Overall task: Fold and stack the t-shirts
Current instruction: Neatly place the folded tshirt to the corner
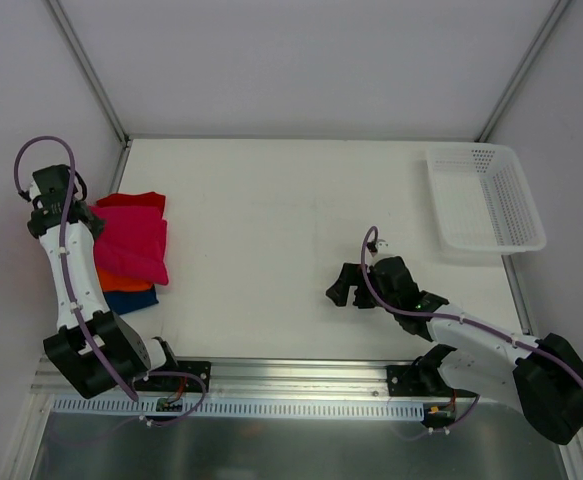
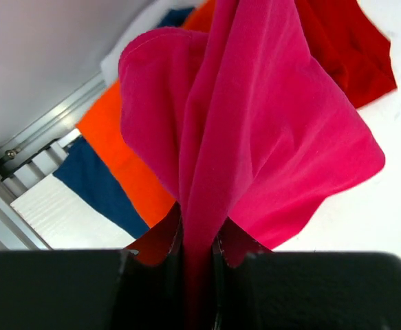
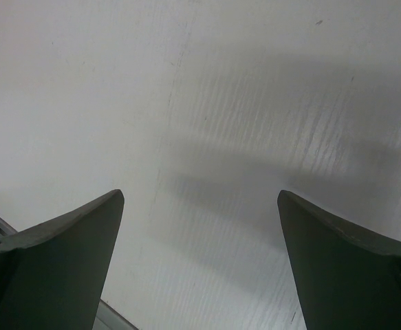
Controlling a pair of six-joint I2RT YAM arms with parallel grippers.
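Observation:
I should carry on lowering the magenta-pink t-shirt's bunched fold beside the wall (image 1: pixel 21 258) with my left gripper and let go of it there, as the magenta-pink t-shirt's loose end (image 1: pixel 145 250) lies across the orange t-shirt.
A stack of t-shirts lies at the table's left edge. The magenta-pink t-shirt (image 1: pixel 131 243) is on top, over a red one (image 1: pixel 139 201), an orange one (image 1: pixel 121 282) and a dark blue one (image 1: pixel 131 299). My left gripper (image 1: pixel 89 215) is shut on a bunched fold of the magenta-pink t-shirt (image 2: pixel 269 130), lifting that part above the orange (image 2: pixel 117 155), dark blue (image 2: pixel 93 189) and red (image 2: pixel 344 48) shirts. A white t-shirt (image 2: pixel 128 41) edge peeks out behind. My right gripper (image 1: pixel 353 290) hangs open over bare table, its fingers (image 3: pixel 62 254) wide apart and holding nothing.
A white perforated plastic basket (image 1: pixel 486 197) stands at the table's far right. The metal rail (image 1: pixel 301 375) runs along the near edge, and white walls close in the left and right sides.

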